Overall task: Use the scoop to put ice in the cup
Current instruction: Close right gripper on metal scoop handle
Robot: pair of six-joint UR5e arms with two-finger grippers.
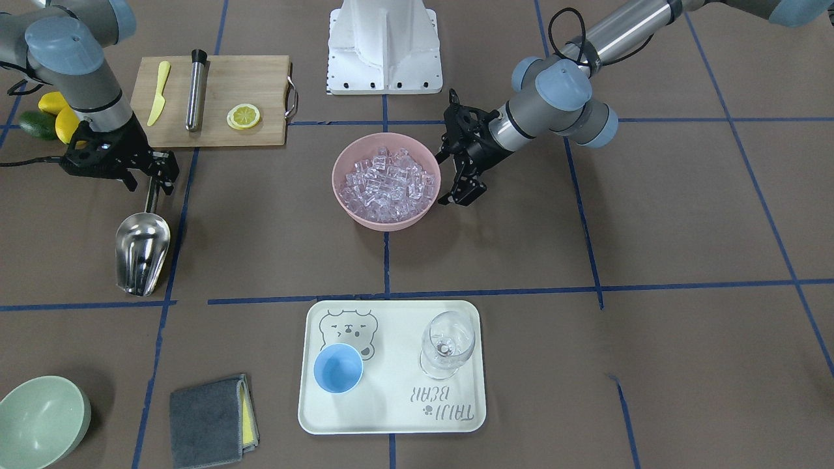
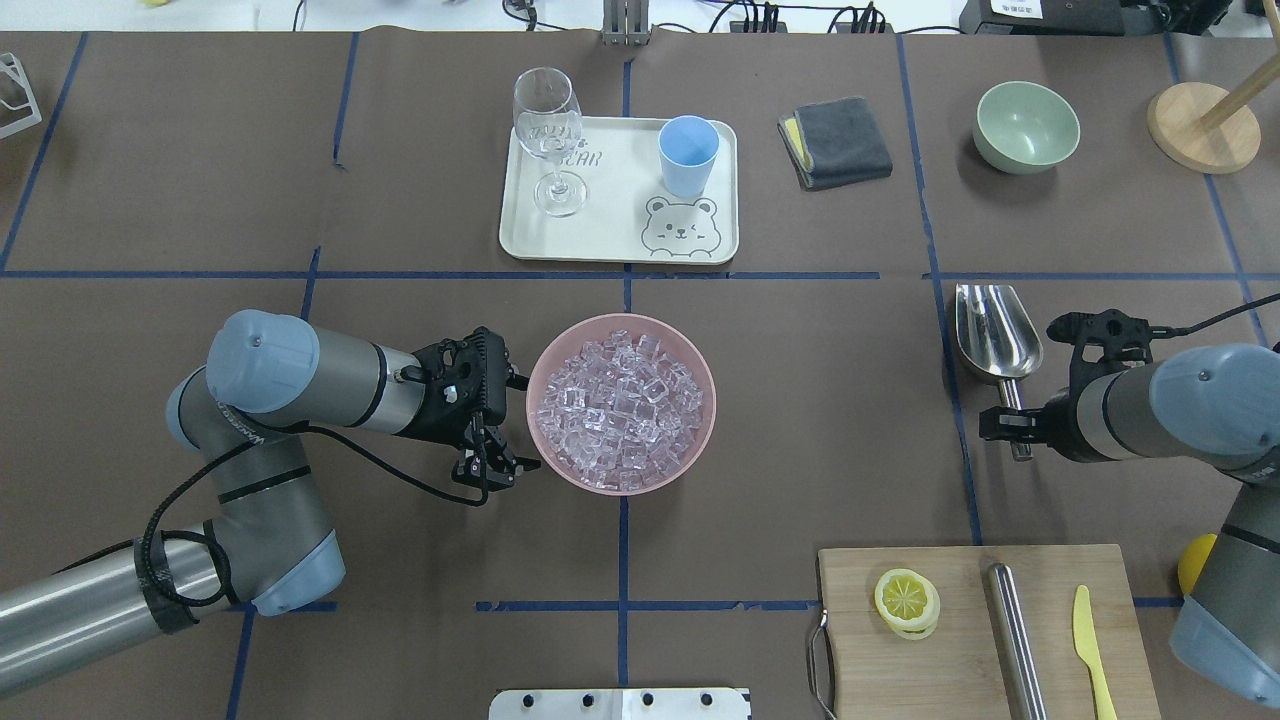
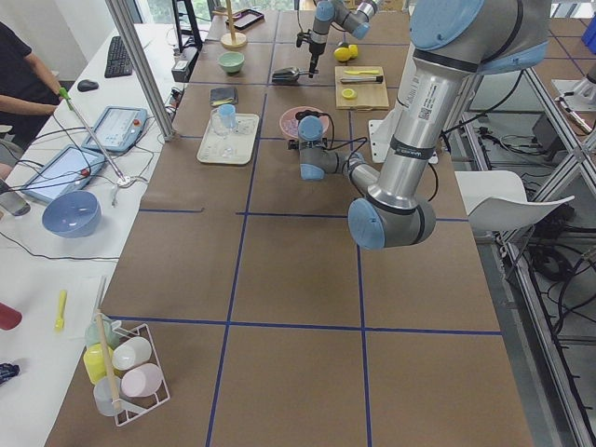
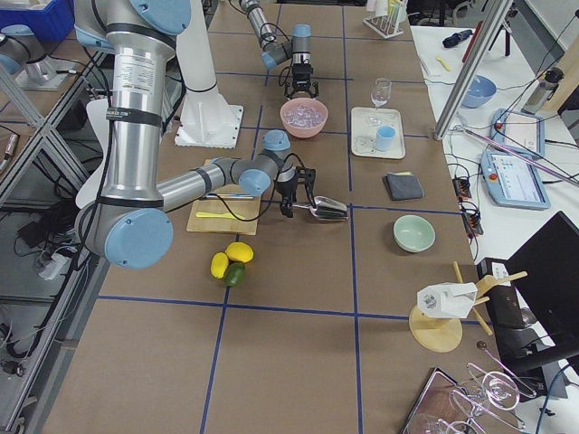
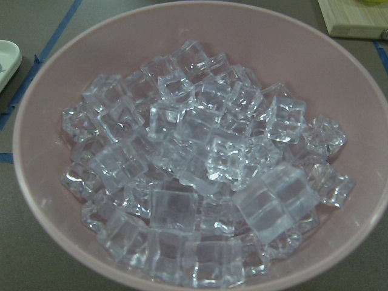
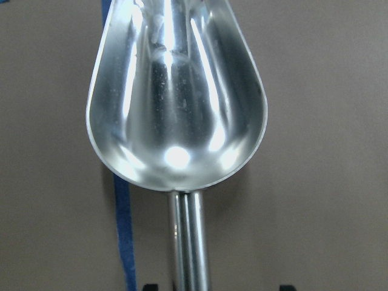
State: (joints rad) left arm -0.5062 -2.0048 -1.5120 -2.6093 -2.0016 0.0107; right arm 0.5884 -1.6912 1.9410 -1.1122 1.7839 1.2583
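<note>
The ice (image 1: pixel 388 187) is in separate, jumbled cubes (image 1: pixel 381 164). It will slip loose from the steel scoop and into the light-blue cup when I pour.
The steel scoop (image 1: pixel 142 251) (image 2: pixel 995 335) lies flat on the table and is empty in the right wrist view (image 6: pixel 176 103). My right gripper (image 1: pixel 153 179) (image 2: pixel 1012 425) is open, with its fingers on either side of the thin handle and apart from it. The ice (image 1: pixel 391 182) (image 2: pixel 620 405) (image 5: pixel 200 163) fills a pink bowl (image 1: pixel 384 223) at the table's middle. My left gripper (image 1: pixel 459 192) (image 2: pixel 492 468) is open and empty, right beside the bowl's rim. The light-blue cup (image 1: pixel 338 368) (image 2: pixel 688 155) stands upright and empty on a white tray (image 1: pixel 391 404).
A clear wine glass (image 1: pixel 447 345) shares the tray. A cutting board (image 1: pixel 260 85) holds a steel rod (image 1: pixel 195 91), a yellow knife and a lemon slice. A grey cloth (image 1: pixel 208 420), a pale green bowl (image 1: pixel 39 420) and lemons (image 1: pixel 55 111) lie nearby.
</note>
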